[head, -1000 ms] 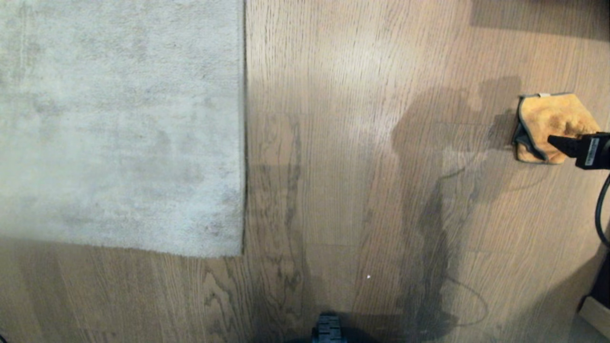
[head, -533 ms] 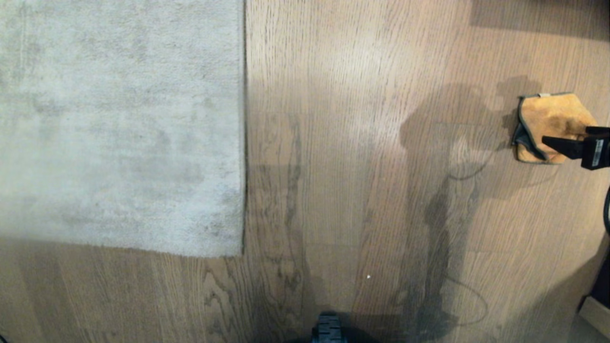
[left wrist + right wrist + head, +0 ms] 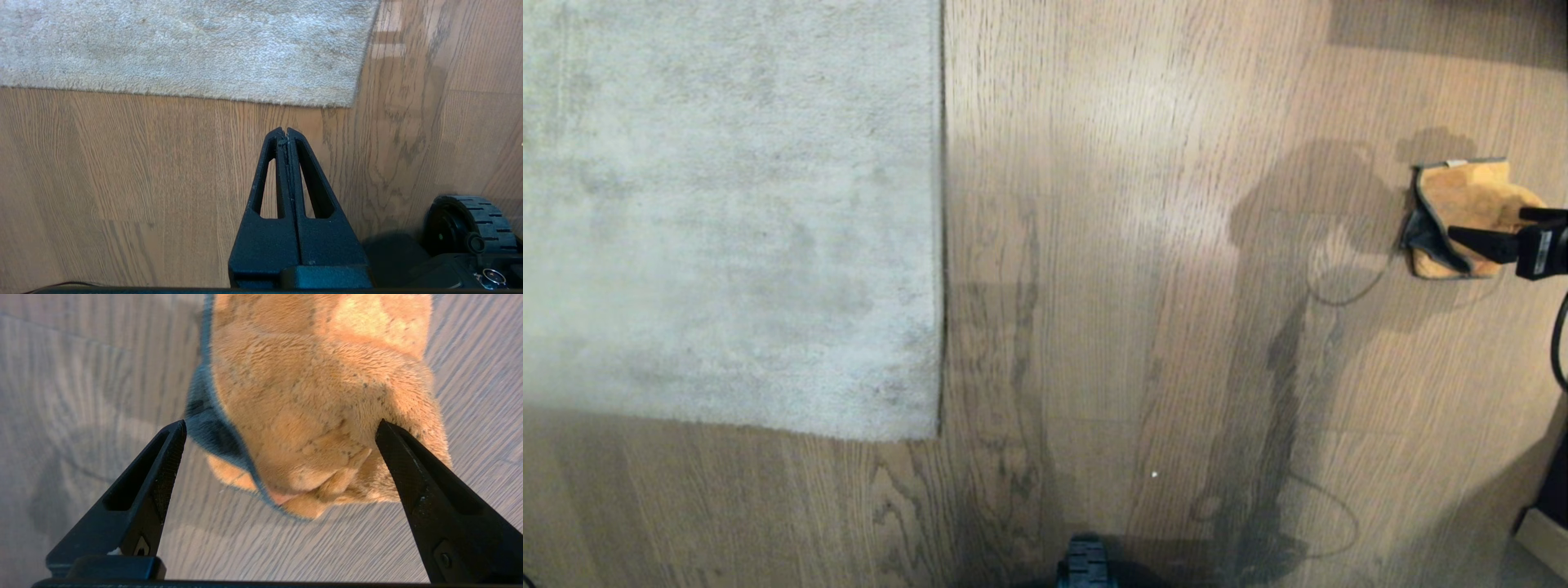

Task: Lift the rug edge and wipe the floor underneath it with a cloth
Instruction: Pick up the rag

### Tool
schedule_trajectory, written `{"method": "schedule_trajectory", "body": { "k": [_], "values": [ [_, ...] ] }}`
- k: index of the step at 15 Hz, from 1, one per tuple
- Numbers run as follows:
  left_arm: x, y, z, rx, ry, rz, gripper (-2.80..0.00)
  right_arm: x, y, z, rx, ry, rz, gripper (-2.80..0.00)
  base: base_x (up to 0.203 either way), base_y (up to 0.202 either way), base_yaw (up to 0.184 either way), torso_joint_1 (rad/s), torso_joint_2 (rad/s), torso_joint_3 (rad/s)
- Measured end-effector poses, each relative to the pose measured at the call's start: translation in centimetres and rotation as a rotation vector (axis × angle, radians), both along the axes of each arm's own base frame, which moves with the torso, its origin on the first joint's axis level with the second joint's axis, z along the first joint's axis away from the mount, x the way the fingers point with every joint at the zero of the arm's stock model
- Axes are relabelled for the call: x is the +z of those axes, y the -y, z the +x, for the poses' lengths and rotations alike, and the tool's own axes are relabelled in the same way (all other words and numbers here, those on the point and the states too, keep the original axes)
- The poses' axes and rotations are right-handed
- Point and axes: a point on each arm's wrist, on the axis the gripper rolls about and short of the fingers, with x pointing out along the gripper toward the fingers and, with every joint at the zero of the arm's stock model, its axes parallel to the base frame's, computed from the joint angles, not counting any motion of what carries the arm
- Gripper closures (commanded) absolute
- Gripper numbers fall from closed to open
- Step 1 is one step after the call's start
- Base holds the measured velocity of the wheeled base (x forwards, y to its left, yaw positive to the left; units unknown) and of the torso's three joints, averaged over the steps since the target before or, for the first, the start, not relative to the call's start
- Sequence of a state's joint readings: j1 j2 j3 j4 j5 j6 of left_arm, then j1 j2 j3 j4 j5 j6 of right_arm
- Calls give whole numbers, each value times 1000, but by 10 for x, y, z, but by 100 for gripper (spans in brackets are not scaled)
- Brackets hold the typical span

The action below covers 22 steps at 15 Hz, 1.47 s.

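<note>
The dark grey corner (image 3: 1427, 237) is turned over. So the orange cloth (image 3: 1471, 201) will hang in loose folds and show its grey bottom side when I pick it up.
The pale grey rug (image 3: 727, 212) lies flat on the left, its straight edge (image 3: 941, 245) running along the wood-plank floor (image 3: 1111, 286). The fluffy orange cloth (image 3: 1462, 200), with a dark grey corner folded over, lies crumpled on the floor at the far right. My right gripper (image 3: 1486, 222) hovers over it, open. In the right wrist view the cloth (image 3: 310, 396) sits between and just beyond the spread fingers (image 3: 163, 469), with nothing gripped. My left gripper (image 3: 284, 130) is shut and empty, parked above bare floor near the rug's corner (image 3: 347, 98).
My base wheel (image 3: 466, 220) stands close to the left gripper, and part of the base (image 3: 1085, 565) shows at the bottom of the head view. A black cable (image 3: 1553, 343) hangs from the right arm. A dark object (image 3: 1547, 514) sits at the lower right.
The right gripper has shifted farther over the cloth and its jaws have spread wider. The cloth has been nudged and rumpled slightly; the rug has not moved.
</note>
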State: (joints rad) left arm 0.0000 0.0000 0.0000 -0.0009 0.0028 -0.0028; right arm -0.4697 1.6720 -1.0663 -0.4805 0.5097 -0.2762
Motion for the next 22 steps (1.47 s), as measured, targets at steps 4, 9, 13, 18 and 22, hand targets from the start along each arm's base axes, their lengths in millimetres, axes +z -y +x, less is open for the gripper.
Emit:
{"method": "schedule_trajectory", "body": {
  "k": [4, 9, 13, 18, 22],
  "values": [
    [0, 0, 0, 0, 0, 0, 0, -7, 6, 6, -8, -4, 3, -280, 0, 0, 0, 0, 0, 0],
    [0, 0, 0, 0, -1, 0, 0, -16, 8, 9, -12, 6, -3, -280, 0, 0, 0, 0, 0, 0],
    [0, 0, 0, 0, -1, 0, 0, -23, 8, 10, -14, 37, -21, -280, 0, 0, 0, 0, 0, 0],
    [0, 0, 0, 0, -1, 0, 0, -27, 8, 11, -15, 49, -29, -280, 0, 0, 0, 0, 0, 0],
    [0, 0, 0, 0, -1, 0, 0, -31, 7, 13, -11, 64, -37, 0, 0, 0, 0, 0, 0, 0]
  ]
}}
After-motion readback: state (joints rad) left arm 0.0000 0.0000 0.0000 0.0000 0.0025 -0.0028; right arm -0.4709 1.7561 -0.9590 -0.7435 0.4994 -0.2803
